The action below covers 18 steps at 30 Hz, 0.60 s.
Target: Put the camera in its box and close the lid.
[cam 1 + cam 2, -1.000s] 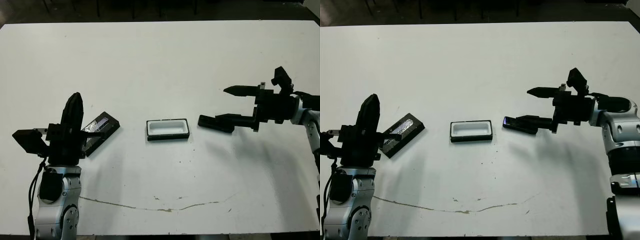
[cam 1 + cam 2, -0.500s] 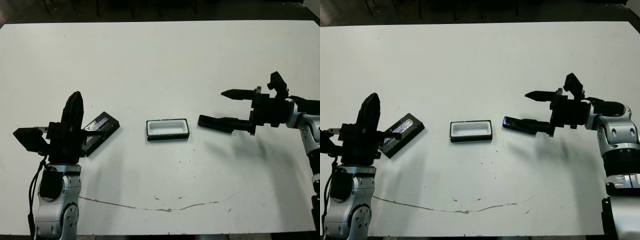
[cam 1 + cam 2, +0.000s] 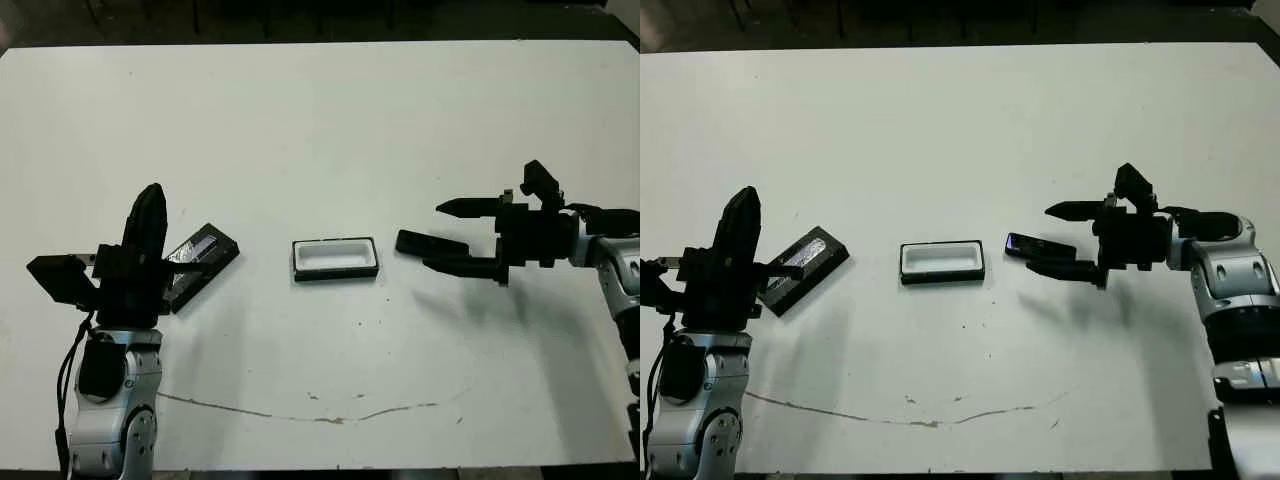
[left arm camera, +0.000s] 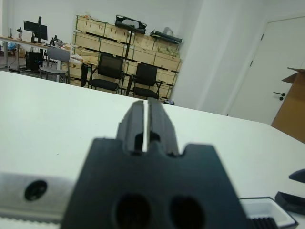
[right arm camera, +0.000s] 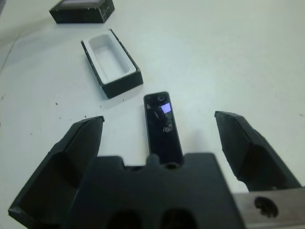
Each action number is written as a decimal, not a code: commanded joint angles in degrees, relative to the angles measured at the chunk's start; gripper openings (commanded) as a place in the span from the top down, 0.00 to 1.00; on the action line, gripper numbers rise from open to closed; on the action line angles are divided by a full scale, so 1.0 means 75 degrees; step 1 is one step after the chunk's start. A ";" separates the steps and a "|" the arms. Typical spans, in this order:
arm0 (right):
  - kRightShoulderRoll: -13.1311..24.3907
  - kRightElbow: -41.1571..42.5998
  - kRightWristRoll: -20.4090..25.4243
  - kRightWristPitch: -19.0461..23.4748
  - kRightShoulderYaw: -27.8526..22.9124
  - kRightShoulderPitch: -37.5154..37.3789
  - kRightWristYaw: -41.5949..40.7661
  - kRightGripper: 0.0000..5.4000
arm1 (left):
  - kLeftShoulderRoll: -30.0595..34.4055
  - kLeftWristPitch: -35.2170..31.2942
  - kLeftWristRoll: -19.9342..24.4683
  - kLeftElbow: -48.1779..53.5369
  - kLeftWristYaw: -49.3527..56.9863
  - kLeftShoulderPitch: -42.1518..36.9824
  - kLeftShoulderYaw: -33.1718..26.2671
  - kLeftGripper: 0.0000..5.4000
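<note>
My gripper will lower the camera (image 5: pixel 163 126), and it will sink in flat, framed by white, since the white lining's long hollow (image 5: pixel 110 57) matches the camera's slim shape.
The camera (image 3: pixel 413 241), a slim black bar with a glossy screen (image 5: pixel 163 124), lies flat on the white table just right of the box (image 3: pixel 336 273). The box is a shallow black tray with a white lining (image 5: pixel 121 83), open and with nothing in it. My right gripper (image 3: pixel 436 237) is open and low over the table. Its two fingers stand on either side of the camera's near end, apart from it. The lid (image 3: pixel 200 262), black with a silver strip, lies at the left (image 5: pixel 82 10). My left gripper (image 3: pixel 150 200) is shut on nothing and raised beside the lid.
A thin dark crack line (image 3: pixel 320 415) runs across the table near its front edge. Beyond the far table edge, the left wrist view shows chairs (image 4: pixel 107 71) and stacked crates (image 4: pixel 119 43).
My right gripper has dropped lower and shifted slightly left, so its open fingers now flank the camera. The left arm, box, lid and camera have not moved.
</note>
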<state>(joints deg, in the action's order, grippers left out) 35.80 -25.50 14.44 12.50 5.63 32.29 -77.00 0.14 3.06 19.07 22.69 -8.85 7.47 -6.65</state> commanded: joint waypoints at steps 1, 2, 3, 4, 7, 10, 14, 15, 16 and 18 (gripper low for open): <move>0.0116 0.0090 -0.0283 0.0016 0.0148 -0.0234 0.0162 0.00 | 0.0096 0.0037 -0.0065 -0.0144 -0.0060 0.0152 -0.0018 1.00; 0.0140 0.0239 -0.0335 0.0170 0.0170 -0.0291 0.0270 0.00 | 0.0089 -0.0009 -0.0035 -0.0123 -0.0055 0.0168 -0.0012 1.00; 0.0140 0.0294 -0.0369 0.0197 0.0184 -0.0335 0.0306 0.00 | 0.0072 -0.0088 -0.0019 -0.0076 -0.0011 0.0192 -0.0007 1.00; 0.0129 0.0311 -0.0388 0.0181 0.0191 -0.0370 0.0326 0.00 | 0.0056 -0.0143 -0.0016 -0.0039 0.0030 0.0210 -0.0002 1.00; 0.0061 0.0173 -0.0548 -0.0152 0.0232 -0.0471 0.0468 0.00 | 0.0053 -0.0122 0.0006 -0.0041 0.0005 0.0226 0.0001 1.00; -0.0047 -0.0073 -0.0582 -0.0280 0.0210 -0.0524 0.0563 0.00 | 0.0070 -0.0065 0.0019 -0.0081 -0.0050 0.0219 -0.0006 1.00; -0.0161 -0.0263 -0.0555 -0.0334 0.0170 -0.0633 0.0723 0.00 | 0.0066 -0.0040 -0.0025 -0.0111 -0.0027 0.0218 -0.0030 1.00; -0.0155 -0.0085 -0.0539 -0.0141 0.0166 -0.0709 0.0838 0.00 | 0.0064 -0.0044 -0.0053 -0.0098 -0.0010 0.0230 -0.0026 1.00; -0.0154 0.0082 -0.0524 0.0065 0.0159 -0.0787 0.0972 0.00 | 0.0063 -0.0026 -0.0083 -0.0100 -0.0005 0.0238 -0.0022 1.00; -0.0127 0.0426 -0.0542 0.0370 0.0164 -0.0925 0.1217 0.00 | 0.0057 -0.0039 -0.0117 -0.0086 0.0016 0.0247 -0.0013 1.00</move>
<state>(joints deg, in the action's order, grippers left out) 35.08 -23.02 10.85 13.02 6.41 27.92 -69.03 0.13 3.03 18.94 22.70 -9.13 8.42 -6.65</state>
